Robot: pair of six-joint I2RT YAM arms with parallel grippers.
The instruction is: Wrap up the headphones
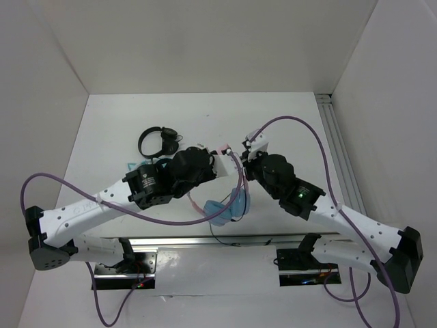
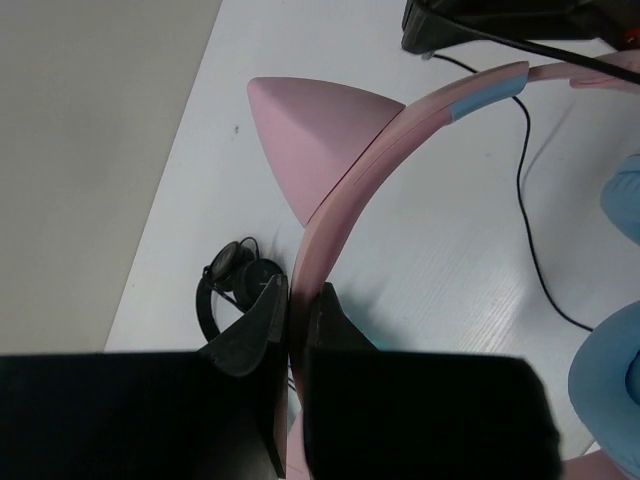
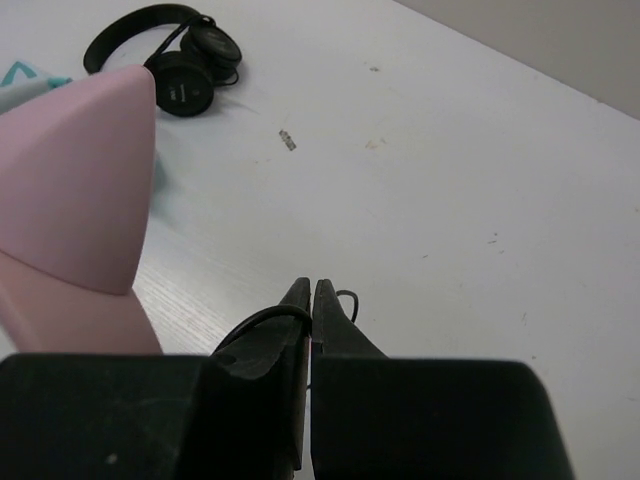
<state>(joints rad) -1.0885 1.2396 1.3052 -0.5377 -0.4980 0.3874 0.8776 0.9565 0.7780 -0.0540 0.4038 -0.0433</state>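
Note:
The black cable runs over the headband to my right gripper beyond it, so my right gripper should turn back and bring the cable under the headband.
The headphones have a pink headband with a pink cat ear, light blue ear cups and a thin black cable. My left gripper is shut on the headband just below the cat ear and holds it above the table; it also shows in the top view. My right gripper is shut on the thin black cable, which loops over its left finger. In the top view it sits close to the right of the left gripper. The cat ear fills the left of the right wrist view.
Smaller all-black headphones lie on the table behind the left gripper, also in the right wrist view. A teal piece pokes out beside the left arm. White walls close in the table. A metal rail runs along the right.

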